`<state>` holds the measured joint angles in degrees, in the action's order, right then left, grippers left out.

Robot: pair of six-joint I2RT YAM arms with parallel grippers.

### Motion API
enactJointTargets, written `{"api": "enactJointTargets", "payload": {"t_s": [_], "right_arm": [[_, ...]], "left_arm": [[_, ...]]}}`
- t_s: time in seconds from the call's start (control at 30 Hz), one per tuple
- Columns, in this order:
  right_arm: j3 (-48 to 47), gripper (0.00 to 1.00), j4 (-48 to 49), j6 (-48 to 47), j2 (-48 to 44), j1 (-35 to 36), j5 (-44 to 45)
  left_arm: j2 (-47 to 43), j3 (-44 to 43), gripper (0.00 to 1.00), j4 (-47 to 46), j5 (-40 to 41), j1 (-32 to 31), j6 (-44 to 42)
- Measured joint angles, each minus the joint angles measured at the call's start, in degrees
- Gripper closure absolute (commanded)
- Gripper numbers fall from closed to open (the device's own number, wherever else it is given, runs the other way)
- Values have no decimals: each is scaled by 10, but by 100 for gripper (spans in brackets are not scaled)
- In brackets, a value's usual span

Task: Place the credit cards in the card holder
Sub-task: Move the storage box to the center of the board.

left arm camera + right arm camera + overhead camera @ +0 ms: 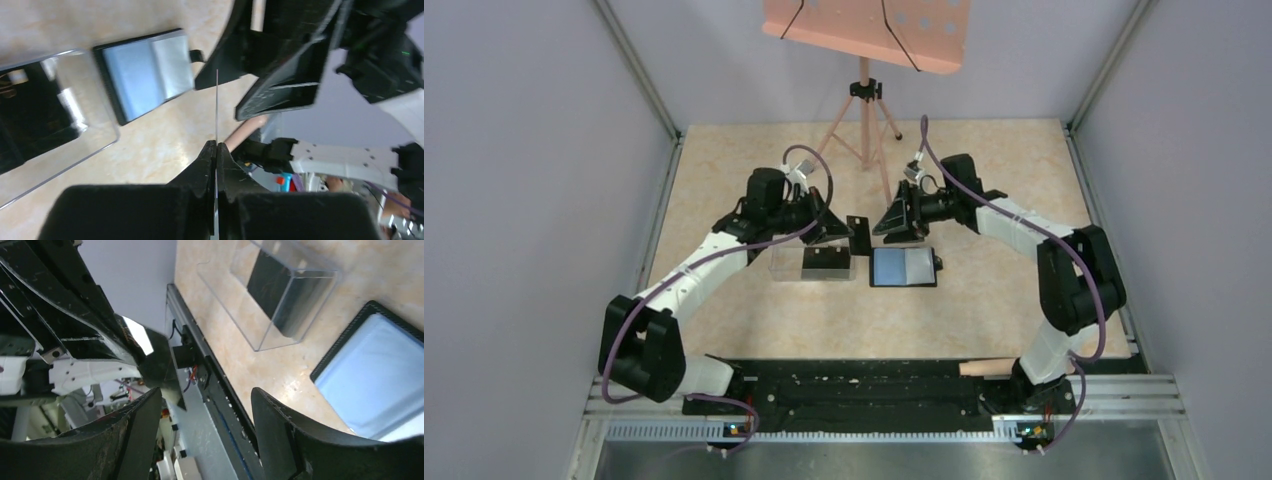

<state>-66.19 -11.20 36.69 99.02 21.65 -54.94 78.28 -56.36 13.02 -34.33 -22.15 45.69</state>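
Note:
My left gripper is holding the credit card, and the card holder (904, 267) lies loose. My right gripper should take the credit card from it, and then my left gripper should hold the card holder's edge (871, 268) still.
The card holder (904, 267) lies open on the table, its bluish-grey pockets facing up; it also shows in the left wrist view (145, 75) and the right wrist view (372, 375). My left gripper (836, 230) is shut on one black credit card (859, 236) and holds it tilted, its broad face up, above the table, left of the card holder; in the left wrist view the card shows edge-on as a thin line (217, 100) between my shut left gripper's fingers (216, 146). More black cards (827, 262) lie in a clear box (789, 262). My right gripper (896, 222) is open and empty (205, 395), just right of the held card.
The clear plastic box (90, 120) (300, 275) sits left of the card holder. A pink music stand on a tripod (864, 110) stands at the back. Grey walls close in both sides, and a black rail (854, 385) runs along the near edge.

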Motion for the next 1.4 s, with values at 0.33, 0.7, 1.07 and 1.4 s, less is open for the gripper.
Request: {"api": "enactJointTargets", "payload": {"t_s": [0.33,0.7,1.07,1.4], "right_arm": [[71,57,241,151,-17,0,-99],[92,100,405,257,-20,15,-139],[104,100,388,250,-28,12,-129],[8,100,-40,-37,-34,-17,21]], "left_arm": [[0,22,100,-139,-109,2,59],[0,27,100,-169,-122,1,80],[0,33,56,-134,-83,1,68],[97,-65,62,17,19,-47,28]]}}
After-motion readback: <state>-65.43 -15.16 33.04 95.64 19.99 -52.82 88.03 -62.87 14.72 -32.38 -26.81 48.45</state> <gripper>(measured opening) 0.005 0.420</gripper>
